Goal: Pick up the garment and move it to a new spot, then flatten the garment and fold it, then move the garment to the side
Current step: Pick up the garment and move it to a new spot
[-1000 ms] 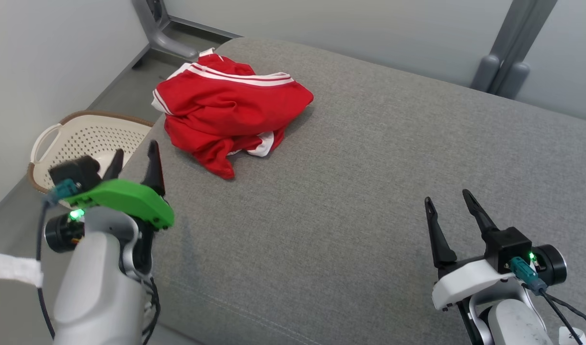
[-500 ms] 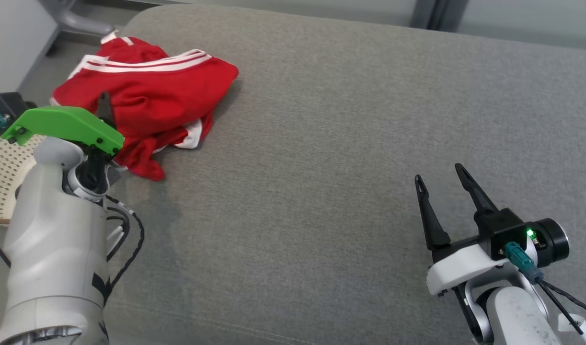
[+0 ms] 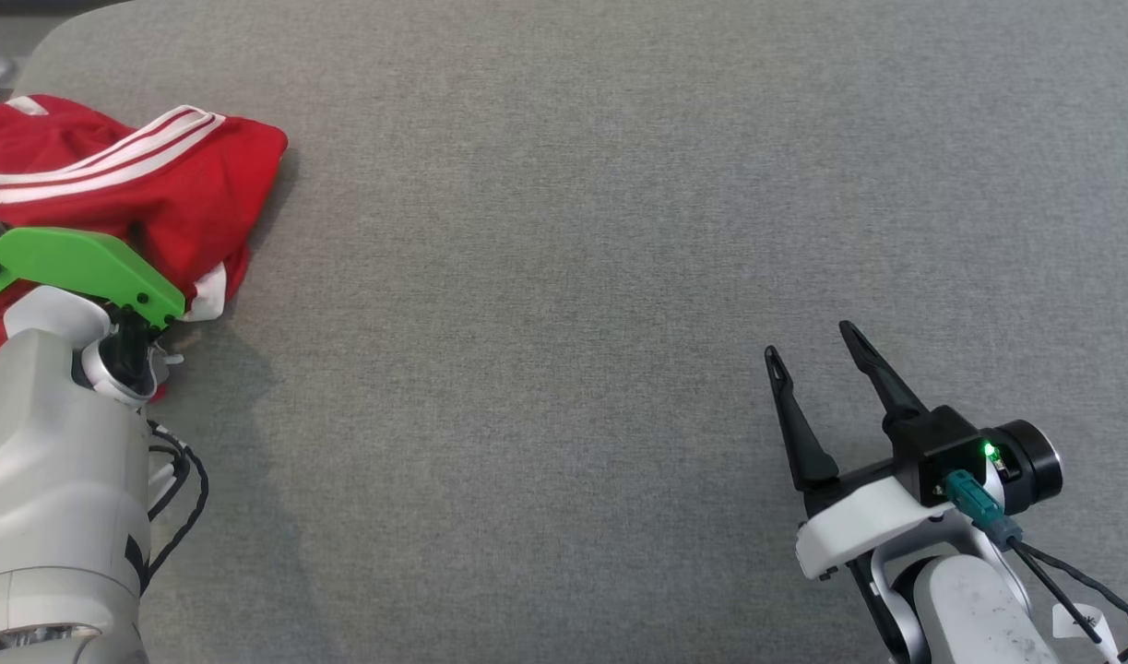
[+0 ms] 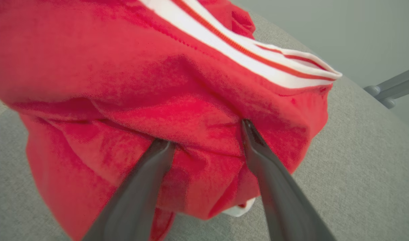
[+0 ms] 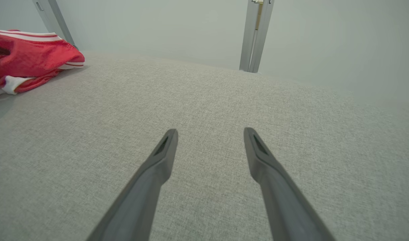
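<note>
I expect the garment (image 3: 211, 183) to hang in a long limp drape when I lift it and then settle in a bunch, because loose folds (image 4: 207, 138) bulge between my left gripper's fingers.
The garment (image 3: 158, 175) is a crumpled red sports piece with white stripes, lying at the far left of a grey cushion (image 3: 564, 231). My left arm's green wrist cover (image 3: 75, 263) hangs over its near edge and hides the fingers there. In the left wrist view my left gripper (image 4: 206, 134) is open, both fingertips (image 4: 164, 147) pressed into the red garment (image 4: 191, 83), with a fold of cloth bulging between them. My right gripper (image 3: 811, 343) stands open over bare cushion at the lower right, far from the garment (image 5: 30, 60); nothing sits between its fingers (image 5: 164, 150).
The grey cushion's rounded far left corner (image 3: 38, 46) lies just behind the garment. A grey metal post (image 5: 256, 36) stands against the pale wall beyond the cushion, and a grey frame leg (image 4: 391, 90) shows past its edge.
The head camera has swung, sliding the whole picture left and taking the basket out of it. My left gripper has gone forward onto the garment. The right gripper has moved and come lower, still open.
</note>
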Tool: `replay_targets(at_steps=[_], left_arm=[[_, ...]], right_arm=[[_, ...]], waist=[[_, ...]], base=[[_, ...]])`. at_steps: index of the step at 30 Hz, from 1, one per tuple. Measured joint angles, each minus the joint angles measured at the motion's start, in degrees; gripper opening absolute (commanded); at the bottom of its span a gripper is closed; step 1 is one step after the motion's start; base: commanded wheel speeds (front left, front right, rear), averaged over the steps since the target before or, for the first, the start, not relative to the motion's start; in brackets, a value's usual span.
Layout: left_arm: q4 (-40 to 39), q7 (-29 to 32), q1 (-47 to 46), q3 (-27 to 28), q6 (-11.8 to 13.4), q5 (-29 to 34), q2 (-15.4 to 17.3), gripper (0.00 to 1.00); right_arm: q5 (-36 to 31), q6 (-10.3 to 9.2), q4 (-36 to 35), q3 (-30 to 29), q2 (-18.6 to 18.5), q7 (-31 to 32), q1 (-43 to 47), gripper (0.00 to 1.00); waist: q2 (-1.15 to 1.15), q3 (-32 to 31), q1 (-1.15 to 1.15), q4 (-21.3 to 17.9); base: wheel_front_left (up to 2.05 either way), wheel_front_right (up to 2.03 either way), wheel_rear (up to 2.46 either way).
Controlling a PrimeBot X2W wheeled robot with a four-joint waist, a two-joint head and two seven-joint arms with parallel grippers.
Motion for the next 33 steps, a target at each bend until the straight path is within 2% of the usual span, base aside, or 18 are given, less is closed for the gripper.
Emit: replay_targets(at_steps=[5,10,14,20,23,29,33], left_arm=[[0.7,-1.1,0.2,-1.1,-2.3,0.7,0.7,0.00],[-1.3,-2.4,-2.6,-3.3,-4.6,2.3,3.3,0.00],[-5.1,-2.4,-6.9,-5.7,-6.5,4.5,5.4,0.00],[-14.9,-0.4,-13.5,-8.9,-8.1,5.7,5.4,0.00],[-19.9,1.7,-14.5,-10.2,-8.6,5.7,4.6,0.00],[-29.4,6.1,-13.9,-14.2,-9.1,4.5,-0.7,0.00],[-33.8,9.0,-10.4,-17.6,-9.3,4.2,-4.1,0.00]], right_arm=[[0.8,0.00,0.7,-0.7,0.0,-0.3,0.2,1.00],[3.2,0.00,2.6,-0.4,0.0,-1.5,0.5,1.00],[5.5,0.00,4.7,-0.1,0.0,-3.0,0.5,1.00],[8.3,0.00,7.0,0.1,0.0,-4.9,0.5,1.00],[9.4,0.00,8.3,0.3,0.0,-5.6,0.5,1.00],[10.6,0.00,10.2,0.0,0.0,-6.8,0.5,1.00],[11.1,0.00,10.8,0.0,0.0,-7.2,0.1,1.00]], waist=[[0.00,-0.9,0.00,-1.2],[0.00,-3.3,0.00,-0.9],[0.00,-6.3,0.00,-0.3],[0.00,-11.0,-0.01,0.0],[0.00,-12.7,-0.01,-0.9],[0.00,-14.4,-0.01,-4.8],[0.00,-14.8,-0.01,-8.6]], base=[[0.00,0.00,0.00],[0.00,0.00,0.00],[0.00,0.00,0.00],[0.00,0.00,0.00],[0.00,0.00,0.00],[0.00,0.00,0.00],[0.00,0.00,0.00]])
